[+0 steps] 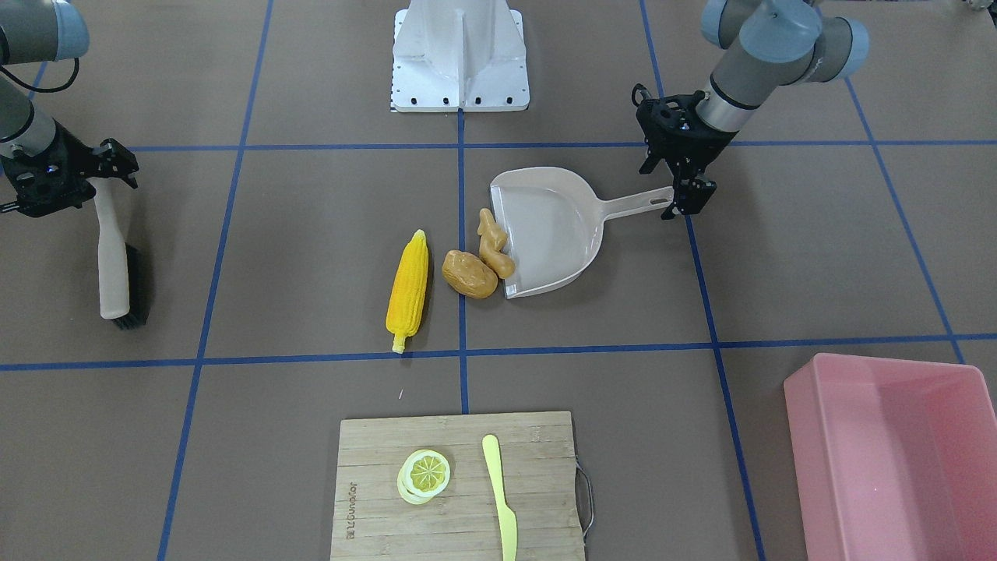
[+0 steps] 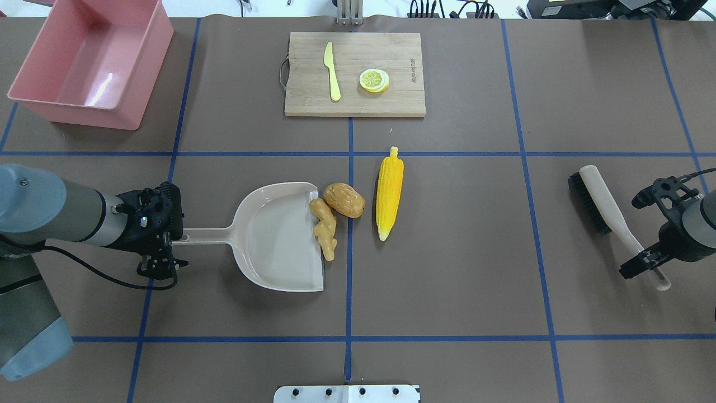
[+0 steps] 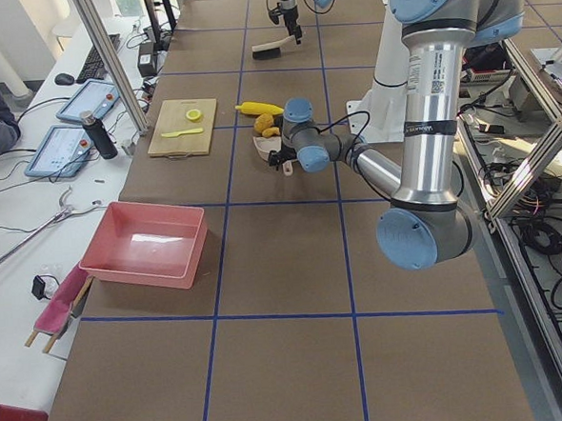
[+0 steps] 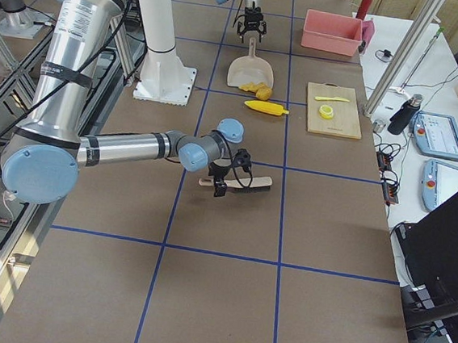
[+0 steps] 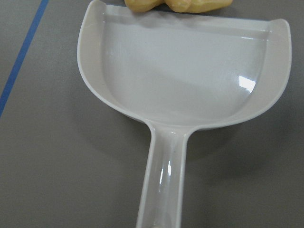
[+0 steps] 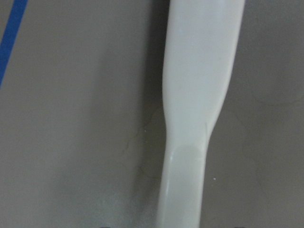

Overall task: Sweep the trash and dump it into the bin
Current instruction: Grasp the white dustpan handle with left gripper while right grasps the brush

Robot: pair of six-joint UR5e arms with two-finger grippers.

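The brown potato [image 1: 470, 274] is up against the tan ginger root along the dustpan's low edge [image 1: 510, 286], so I expect both to slide in before the corn when I sweep.
The beige dustpan [image 2: 274, 235] lies flat at mid-table, mouth toward the trash. The tan ginger root [image 2: 324, 228] lies along its lip, the brown potato [image 2: 344, 200] touches the ginger, and the yellow corn cob [image 2: 389, 191] lies just beyond them. My left gripper [image 2: 170, 238] is open and straddles the end of the dustpan handle [image 5: 161, 190]. My right gripper [image 2: 637, 238] is open and straddles the white handle of the brush [image 2: 601, 201], which lies on the table at the far right. The pink bin [image 2: 84, 115] stands empty at the far left corner.
A wooden cutting board [image 2: 397, 101] at the far centre holds a yellow-green knife [image 2: 331, 73] and a lemon slice [image 2: 373, 79]. The robot's white base [image 1: 459, 54] is at the near centre edge. Blue tape lines cross the brown table.
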